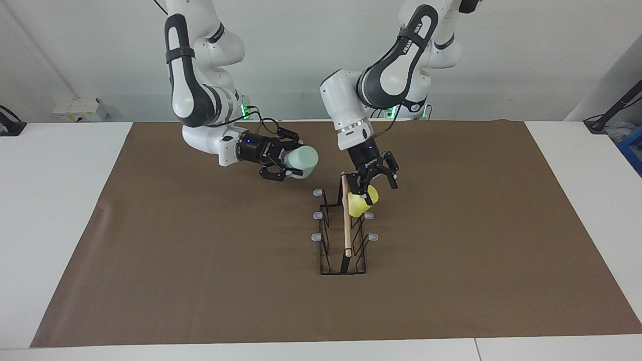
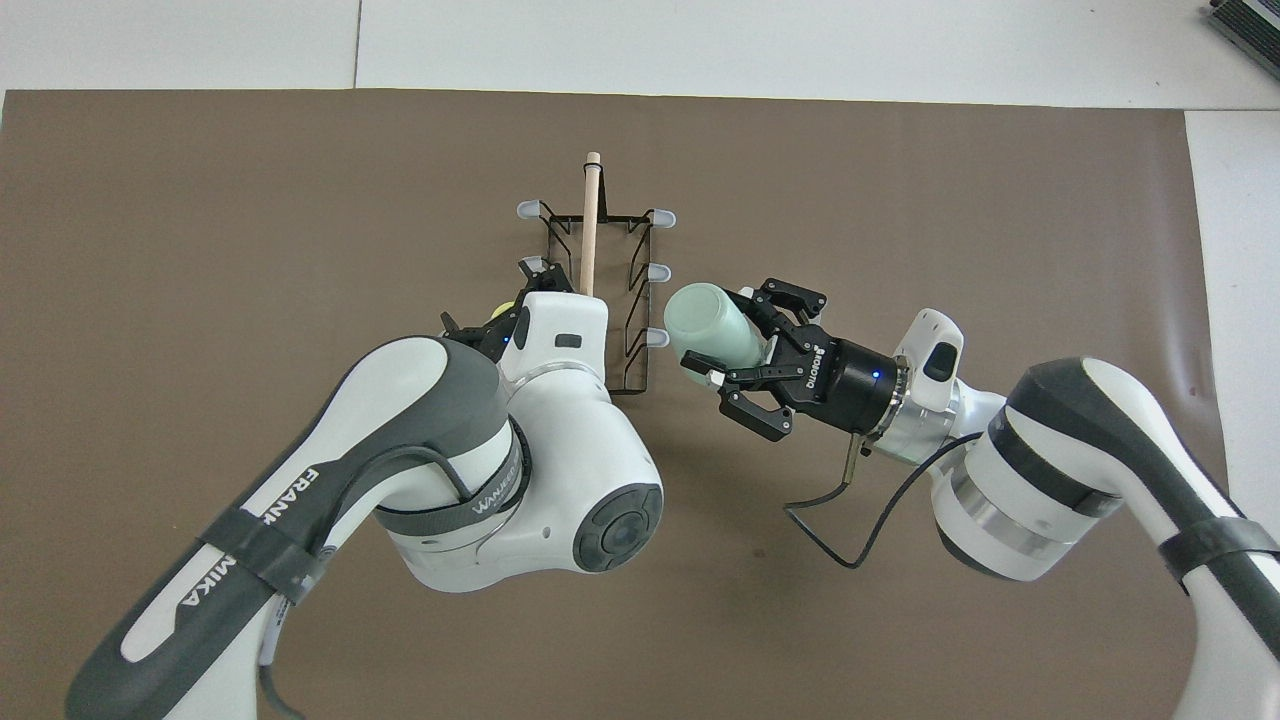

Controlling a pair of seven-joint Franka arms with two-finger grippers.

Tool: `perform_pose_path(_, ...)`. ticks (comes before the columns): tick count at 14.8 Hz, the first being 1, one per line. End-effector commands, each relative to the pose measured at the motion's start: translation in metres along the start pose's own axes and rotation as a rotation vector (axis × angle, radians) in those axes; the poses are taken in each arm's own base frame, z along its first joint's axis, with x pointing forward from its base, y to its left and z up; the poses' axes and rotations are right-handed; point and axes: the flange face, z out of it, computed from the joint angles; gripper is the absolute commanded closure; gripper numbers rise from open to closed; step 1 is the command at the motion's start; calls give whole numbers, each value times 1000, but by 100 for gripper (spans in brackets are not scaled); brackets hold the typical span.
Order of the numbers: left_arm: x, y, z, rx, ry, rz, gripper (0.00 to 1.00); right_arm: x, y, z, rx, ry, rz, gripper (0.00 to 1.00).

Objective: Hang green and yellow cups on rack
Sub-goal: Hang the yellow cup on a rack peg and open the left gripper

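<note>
My left gripper is over the yellow cup [image 1: 362,204] and rack, so it should back away before my right gripper brings the green cup to the rack's opposite peg [image 2: 656,337].
The black wire rack [image 1: 346,235] with its wooden rod [image 2: 590,230] stands mid-table. The yellow cup [image 1: 362,204] hangs tilted over the rack's prong nearest the robots, on the left arm's side. Only a sliver of this cup [image 2: 497,318] shows past the wrist in the overhead view. My left gripper [image 1: 375,185] hovers just above it, fingers spread open and off the cup. My right gripper [image 1: 293,161] is shut on the pale green cup [image 1: 302,159], held sideways in the air. That cup [image 2: 708,325] sits close beside the rack's prongs on the right arm's side.
A brown mat [image 1: 200,260] covers most of the white table [image 1: 60,200]. Grey-tipped prongs [image 1: 317,215] stick out from both sides of the rack. The left arm's elbow [image 2: 520,480] hangs over the mat nearer the robots than the rack.
</note>
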Motion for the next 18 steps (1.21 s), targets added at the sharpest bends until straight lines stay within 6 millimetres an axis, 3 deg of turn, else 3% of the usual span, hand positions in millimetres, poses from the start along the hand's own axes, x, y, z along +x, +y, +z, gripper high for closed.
perform_pose_path(1,35,-2,-9,25,-30,9,0,-25,10,6,6,99,-25,100)
perform_pose_path(3,56,-11,-8,43,-101,106,0,-49,18,12,32,158,-43,100)
perform_pose_path(8,100,-55,3,82,-281,489,0,-50,19,22,22,212,-43,100)
perform_pose_path(10,120,-74,3,57,-347,575,0,-55,11,40,30,239,-40,100)
perform_pose_path(15,172,-138,11,-35,-561,775,0,-70,13,41,14,213,-71,100)
perform_pose_path(18,211,-184,24,-198,-668,804,0,-78,16,41,2,187,-101,100)
